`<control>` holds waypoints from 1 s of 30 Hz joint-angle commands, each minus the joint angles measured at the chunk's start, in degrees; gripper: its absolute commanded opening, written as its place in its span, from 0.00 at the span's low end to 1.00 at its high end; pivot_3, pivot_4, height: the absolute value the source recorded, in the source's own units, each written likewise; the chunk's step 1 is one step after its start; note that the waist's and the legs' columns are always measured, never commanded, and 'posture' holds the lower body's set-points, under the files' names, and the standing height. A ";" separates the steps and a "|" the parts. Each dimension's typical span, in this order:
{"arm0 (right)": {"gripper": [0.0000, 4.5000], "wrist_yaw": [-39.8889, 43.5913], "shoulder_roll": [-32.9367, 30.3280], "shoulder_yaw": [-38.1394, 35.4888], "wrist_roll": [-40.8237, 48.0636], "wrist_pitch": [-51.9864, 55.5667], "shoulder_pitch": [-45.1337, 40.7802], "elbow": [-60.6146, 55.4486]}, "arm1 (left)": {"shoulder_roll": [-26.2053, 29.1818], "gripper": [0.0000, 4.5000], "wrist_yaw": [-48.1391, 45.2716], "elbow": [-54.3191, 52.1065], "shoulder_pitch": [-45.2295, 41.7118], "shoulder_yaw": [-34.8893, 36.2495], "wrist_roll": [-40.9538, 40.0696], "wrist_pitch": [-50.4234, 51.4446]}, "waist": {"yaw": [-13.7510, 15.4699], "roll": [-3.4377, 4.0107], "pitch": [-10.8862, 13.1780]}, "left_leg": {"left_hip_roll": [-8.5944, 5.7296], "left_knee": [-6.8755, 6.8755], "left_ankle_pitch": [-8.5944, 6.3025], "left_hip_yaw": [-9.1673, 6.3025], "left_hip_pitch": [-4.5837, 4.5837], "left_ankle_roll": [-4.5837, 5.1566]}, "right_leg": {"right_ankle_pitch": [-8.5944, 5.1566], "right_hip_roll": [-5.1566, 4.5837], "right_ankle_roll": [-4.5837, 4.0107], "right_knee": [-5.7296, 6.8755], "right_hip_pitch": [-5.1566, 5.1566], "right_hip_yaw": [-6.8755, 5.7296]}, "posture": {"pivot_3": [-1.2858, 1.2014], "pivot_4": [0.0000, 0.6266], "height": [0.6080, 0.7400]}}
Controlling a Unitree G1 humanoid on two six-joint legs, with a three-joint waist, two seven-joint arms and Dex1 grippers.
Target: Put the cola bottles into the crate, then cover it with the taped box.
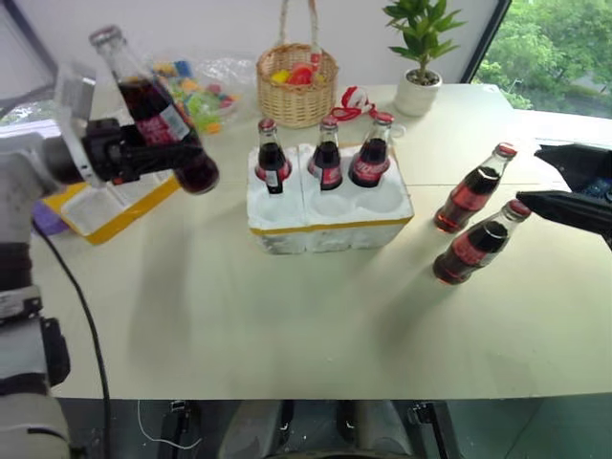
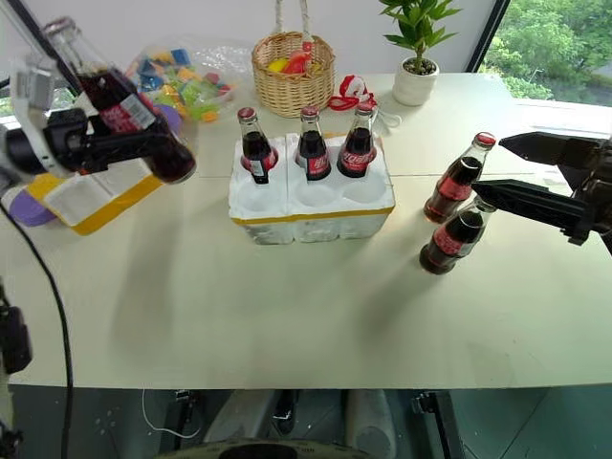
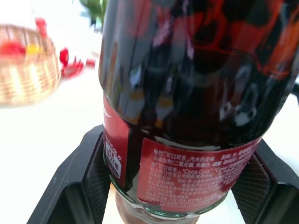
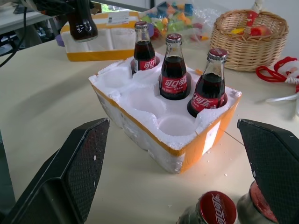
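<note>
The cola bottle's bottom (image 1: 199,176) points down toward the crate's nearest empty front hole (image 1: 272,207), so my left gripper should keep going there and let go once the bottle sits inside.
My left gripper (image 1: 180,156) is shut on a cola bottle (image 1: 143,96), held tilted in the air above the table's left side; in the left wrist view the bottle's label (image 3: 187,177) sits between the black pads. The crate (image 1: 325,234), white foam with a yellow band, stands mid-table with three cola bottles (image 1: 328,155) in its back wells and three front wells bare. Two more cola bottles (image 1: 470,191) (image 1: 475,247) stand to its right. My right gripper (image 1: 529,175) is open beside them. The taped box (image 1: 105,206) lies at the left, partly behind my left arm.
A wicker basket (image 1: 296,81), a bag of colourful toys (image 1: 196,91), a potted plant (image 1: 421,57) and a red-handled item (image 1: 354,103) line the table's far side. A purple object (image 1: 43,220) lies by the taped box. The table's front edge (image 1: 316,394) is close.
</note>
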 commanded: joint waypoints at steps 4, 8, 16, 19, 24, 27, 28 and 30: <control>1.00 -6.88 5.16 0.26 2.72 -0.22 -0.28 -4.69 | -8.06 0.63 -0.58 -0.12 -2.28 -7.60 4.09 -7.72 | -0.04 -0.03 0.01 | -0.04 -0.01 0.07 0.00 -0.06 -0.12 | 0.00 -0.02 0.00 0.06 -0.08 0.01 | 0.52 0.24 0.94; 1.00 -9.15 6.62 -1.21 4.00 0.60 2.02 -6.93 | -10.52 0.63 -1.38 0.88 -3.84 -8.70 3.74 -7.83 | -0.89 -0.06 0.05 | 0.01 -0.12 0.23 0.02 -0.15 -0.38 | 0.00 0.05 0.00 0.10 -0.28 0.03 | 0.52 0.24 0.94; 1.00 -12.61 7.77 -4.48 6.68 0.98 5.92 -9.44 | -12.94 0.63 -1.46 4.19 -4.17 -12.47 9.32 -14.42 | -1.42 -0.05 0.04 | -0.04 -0.07 0.02 0.01 -0.01 0.01 | 0.00 0.00 0.00 0.10 -0.08 0.03 | 0.52 0.24 0.94; 1.00 -13.12 7.84 -5.20 6.76 0.57 7.43 -9.80 | -13.65 0.63 -1.49 4.96 -3.16 -13.77 11.11 -15.79 | -1.41 -0.05 0.04 | -0.04 -0.07 0.02 0.00 -0.02 0.00 | 0.00 0.01 0.00 0.11 -0.09 0.03 | 0.52 0.24 0.94; 1.00 -13.62 7.76 -5.57 6.19 -0.31 8.82 -9.65 | -14.31 0.63 -2.24 5.11 -0.24 -16.18 14.12 -19.16 | -1.43 -0.05 0.04 | -0.04 -0.07 0.03 0.01 -0.03 -0.01 | 0.00 0.01 0.00 0.10 -0.10 0.03 | 0.52 0.24 0.94; 1.00 -13.50 7.46 -5.15 4.75 -1.19 9.61 -9.26 | -15.36 0.63 -1.29 6.53 0.29 -16.53 15.46 -20.16 | -1.36 -0.05 0.04 | -0.04 -0.06 0.02 0.00 -0.03 0.00 | 0.00 0.01 0.00 0.11 -0.10 0.03 | 0.52 0.24 0.94; 1.00 -13.49 7.40 -4.83 3.93 -1.67 10.02 -9.06 | -15.66 0.74 -0.97 6.74 0.59 -16.66 15.96 -20.48 | -1.34 -0.05 0.04 | -0.04 -0.06 0.02 0.00 -0.03 0.00 | 0.00 0.01 0.00 0.10 -0.09 0.03 | 0.52 0.24 0.94; 1.00 -13.57 7.41 -4.10 2.34 -2.70 10.80 -8.72 | -16.04 0.95 -0.52 6.98 0.95 -16.71 16.71 -21.10 | -1.35 -0.05 0.04 | -0.04 -0.06 0.02 0.00 -0.02 0.01 | 0.00 0.01 0.00 0.10 -0.08 0.03 | 0.52 0.24 0.94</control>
